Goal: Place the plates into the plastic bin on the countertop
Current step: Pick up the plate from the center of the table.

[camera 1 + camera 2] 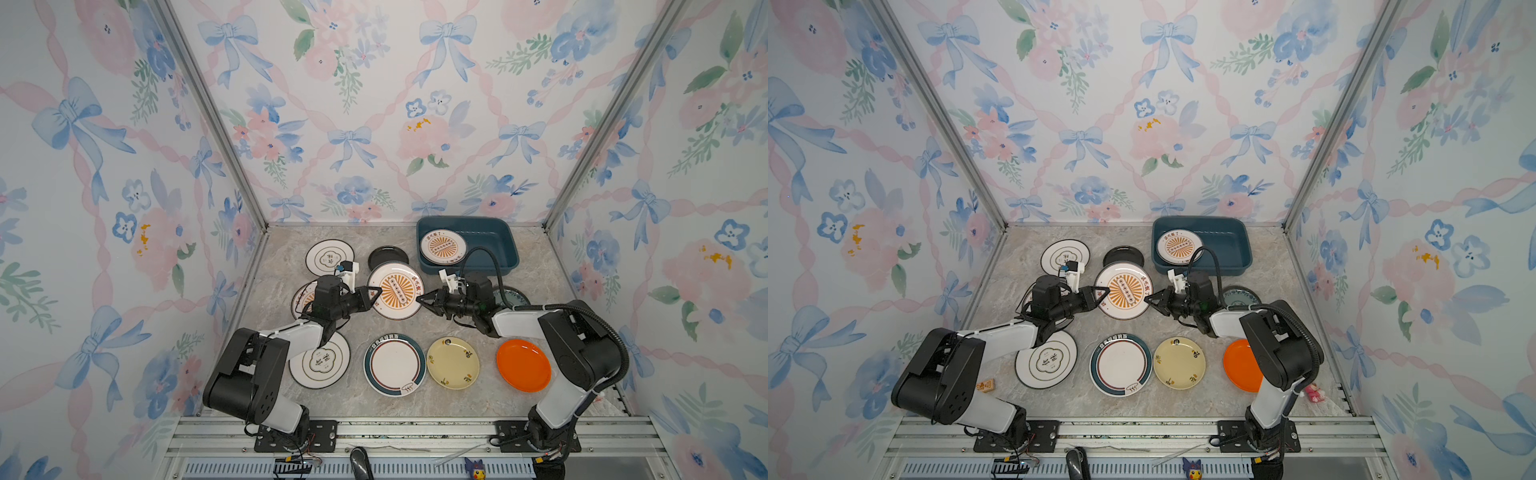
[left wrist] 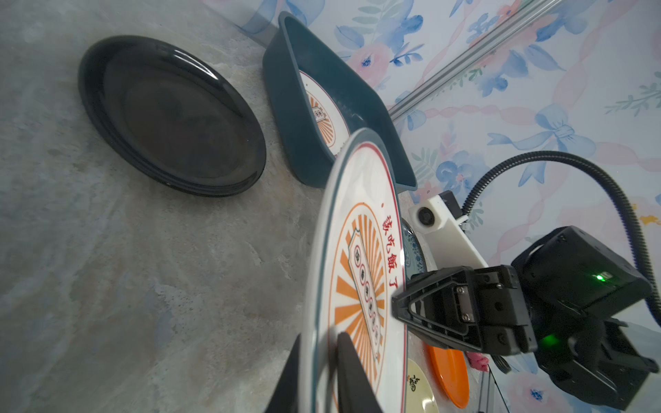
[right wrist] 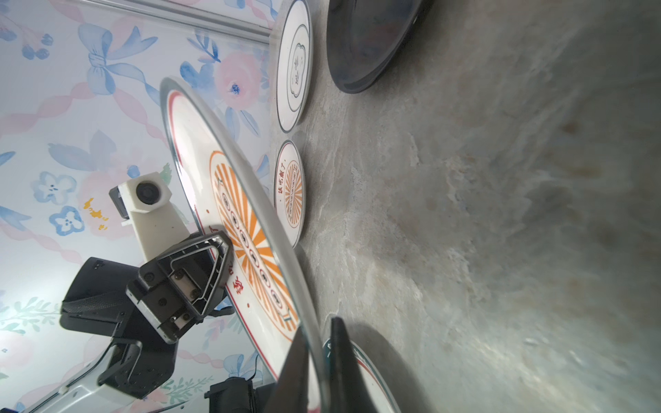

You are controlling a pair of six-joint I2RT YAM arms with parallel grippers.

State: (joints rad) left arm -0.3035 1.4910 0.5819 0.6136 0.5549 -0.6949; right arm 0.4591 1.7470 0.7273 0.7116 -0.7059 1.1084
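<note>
The sunburst plate is held in my left gripper by the rim [image 1: 370, 282] farthest from the bin, so my right gripper should grab the opposite rim [image 1: 420, 287] and bring the plate over.
A white plate with an orange sunburst [image 1: 397, 296] [image 1: 1125, 291] hangs above the countertop [image 1: 291, 249] between both arms. My left gripper [image 1: 376, 291] [image 2: 318, 338] is shut on its left rim. My right gripper [image 1: 420, 300] [image 3: 319, 330] straddles the opposite rim, slightly open, with a gap at one finger. The dark teal bin [image 1: 498, 237] [image 2: 304, 143] stands at the back right with one sunburst plate [image 1: 442, 246] inside. On the countertop lie black [image 1: 388, 257], emblem [image 1: 328, 257] [image 1: 322, 361], teal-rimmed [image 1: 395, 365], yellow [image 1: 453, 362] and orange [image 1: 523, 365] plates.
Another sunburst plate [image 1: 302, 299] lies partly under the left arm. A blue-green plate [image 1: 513, 296] shows behind the right arm. Floral walls close in three sides, and a metal rail [image 1: 415, 432] runs along the front. A pink toy [image 1: 1313, 392] sits at the right edge.
</note>
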